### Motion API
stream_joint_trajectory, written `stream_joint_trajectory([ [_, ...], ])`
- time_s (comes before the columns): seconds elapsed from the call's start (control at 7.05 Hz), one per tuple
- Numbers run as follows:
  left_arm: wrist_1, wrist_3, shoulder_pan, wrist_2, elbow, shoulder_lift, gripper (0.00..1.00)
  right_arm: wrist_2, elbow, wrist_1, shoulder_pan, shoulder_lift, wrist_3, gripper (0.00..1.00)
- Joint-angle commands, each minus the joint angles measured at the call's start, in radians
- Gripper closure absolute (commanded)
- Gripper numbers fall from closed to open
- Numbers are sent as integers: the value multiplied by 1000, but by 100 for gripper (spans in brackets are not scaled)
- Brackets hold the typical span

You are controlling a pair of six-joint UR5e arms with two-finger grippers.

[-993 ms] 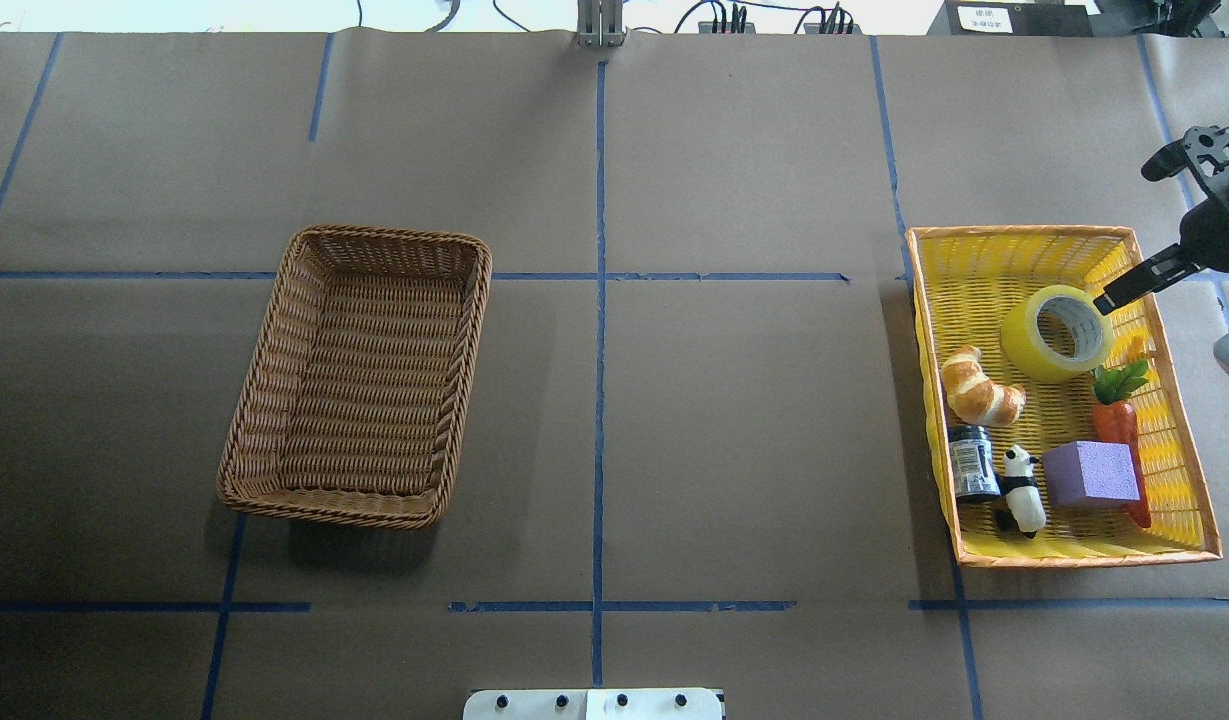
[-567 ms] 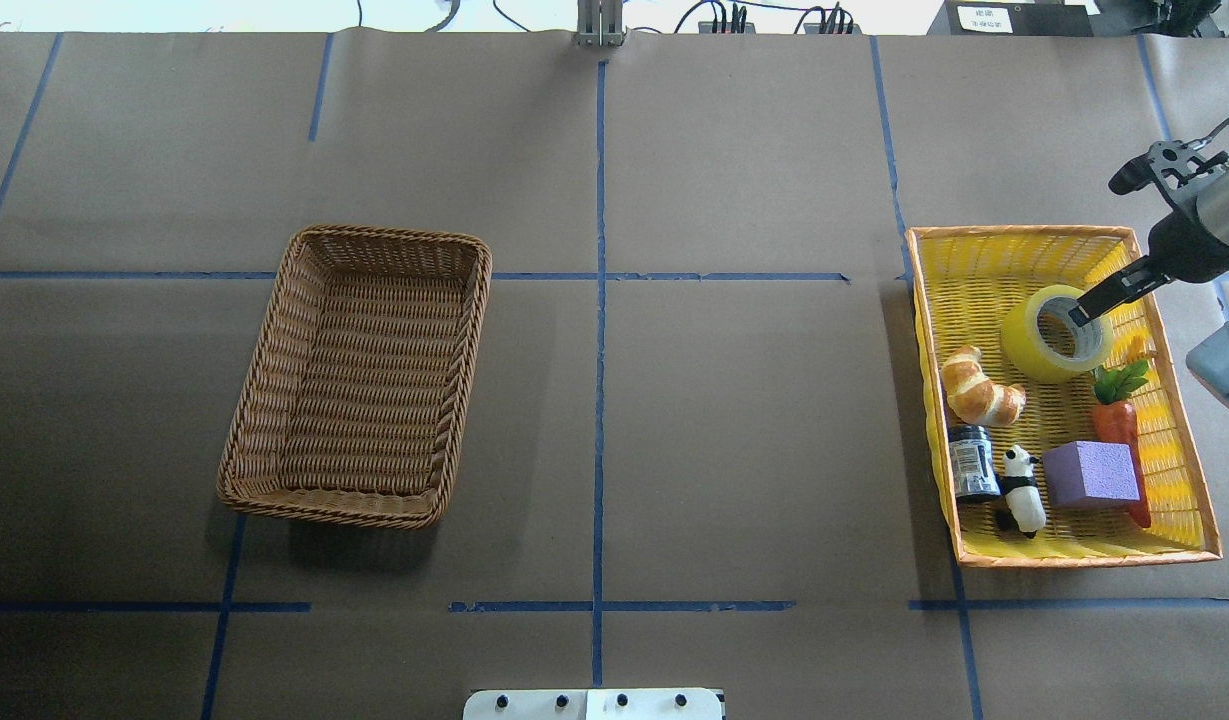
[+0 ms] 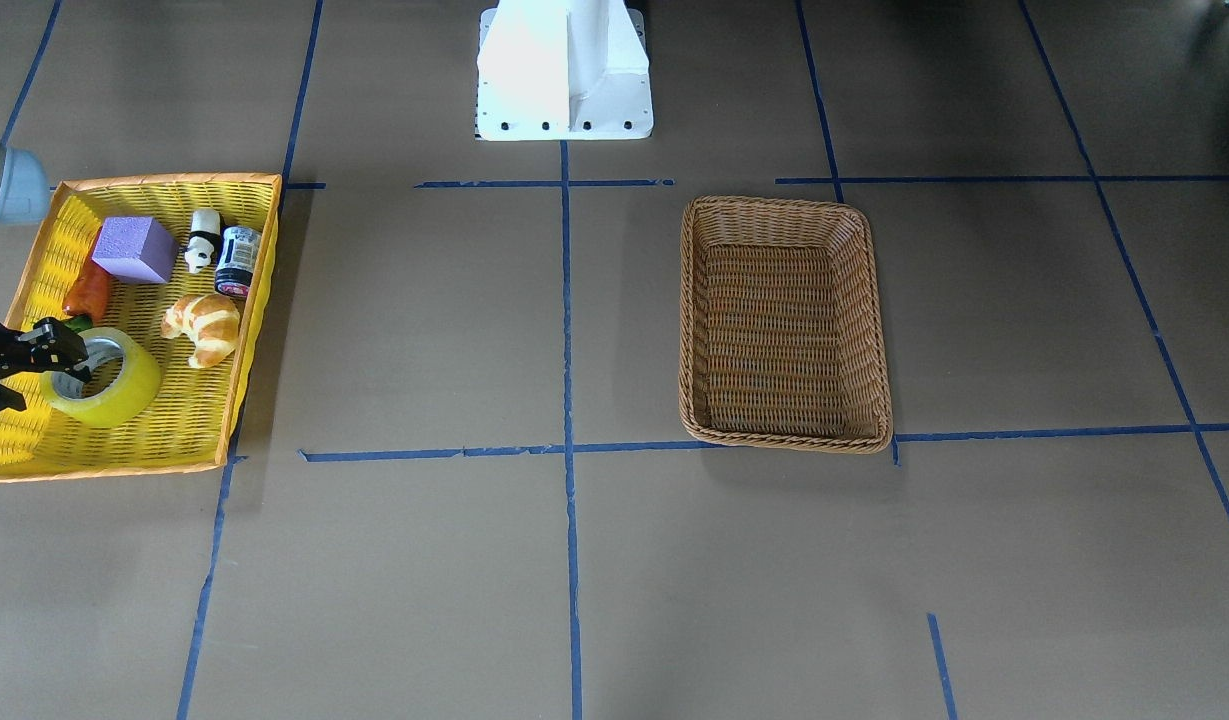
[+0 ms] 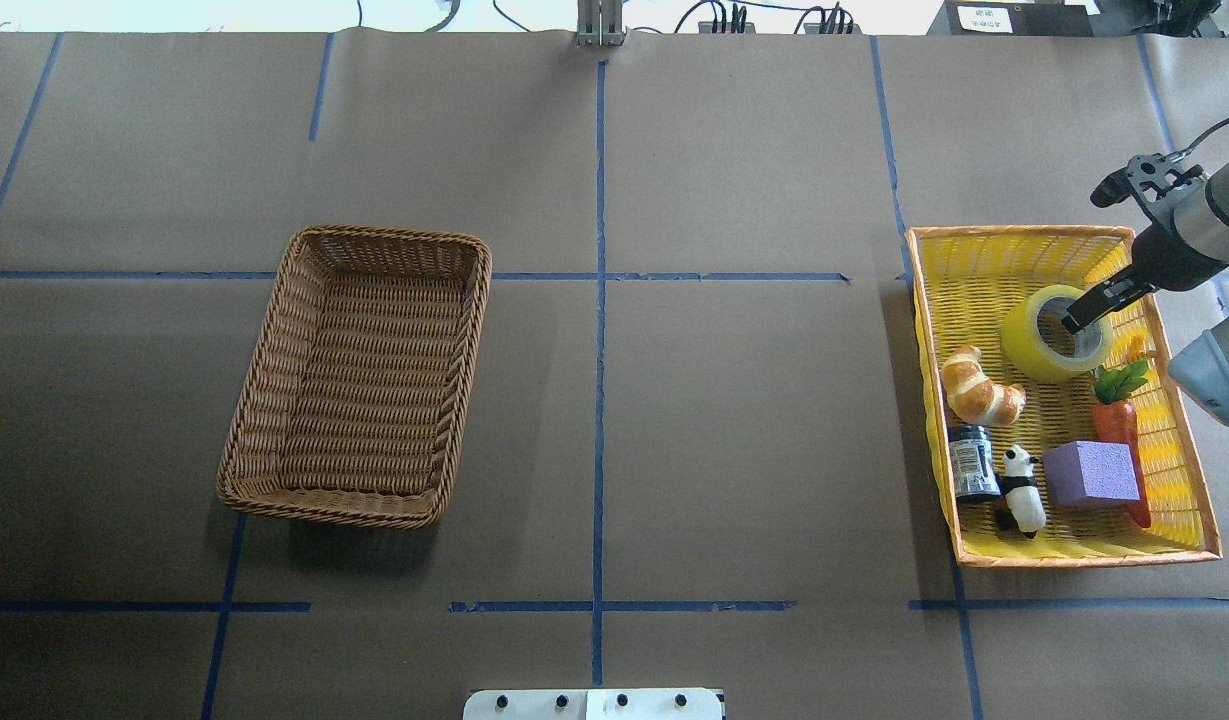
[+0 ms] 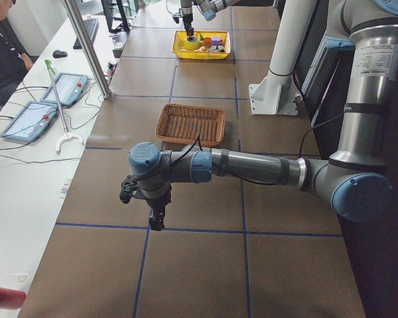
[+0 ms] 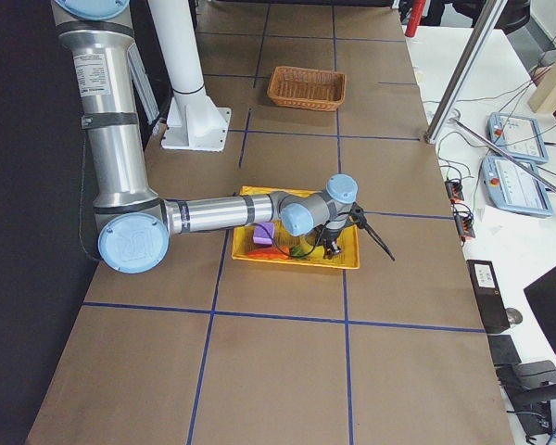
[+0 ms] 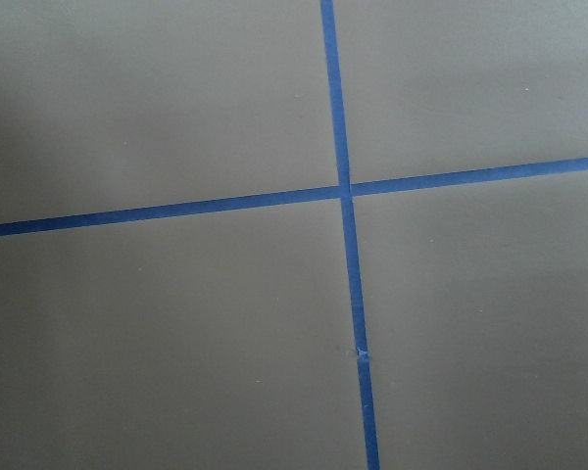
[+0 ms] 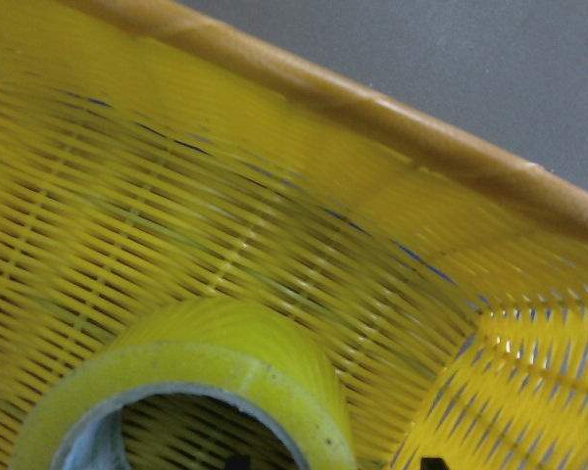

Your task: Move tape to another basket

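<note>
Green [image 3: 80,323] shows between the toy carrot and the tape [image 3: 128,392]. The carrot's leafy top will come into view when I lift the tape.
The tape [image 4: 1026,345], a yellow-green roll with a grey core, lies in the far part of the yellow basket [image 4: 1014,236] at the table's right. My right gripper [image 4: 1086,310] is open right above it. In the right wrist view one fingertip sits inside the core and the other outside the roll's wall [image 8: 274,377]. The front-facing view shows the tape [image 3: 124,395] with the gripper [image 3: 36,372] at its left rim. The brown wicker basket [image 4: 274,330] stands empty at the left. My left gripper [image 5: 152,213] hangs over bare table; I cannot tell whether it is open or shut.
In the yellow basket lie a croissant [image 4: 979,388], a small dark jar [image 4: 972,462], a panda figure [image 4: 1020,488], a purple block [image 4: 1090,474] and a toy carrot [image 4: 1116,412]. The left wrist view shows only brown paper with crossed blue tape lines [image 7: 345,192].
My right gripper has moved left and down from the yellow basket's right rim, so that one finger now reaches into the tape's core. The tape has not moved.
</note>
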Motion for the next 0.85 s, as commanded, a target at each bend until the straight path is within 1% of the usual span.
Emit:
stream_joint_trajectory([
  [0.0,0,-1,0,-6,-1,0,0,-2,-2,-1,-1,-5,3,100],
  [0.28,2,-1,0,-8,-1,2,0,18,23,-1,10,4,12,100],
  [0.43,2,-1,0,-23,-1,2,0,63,43,1,52,6,12,100],
  [0.57,3,-2,0,-60,-1,0,0,126,98,1,80,12,75,100],
  [0.71,5,-5,0,-107,-3,0,0,171,155,1,80,12,236,100],
])
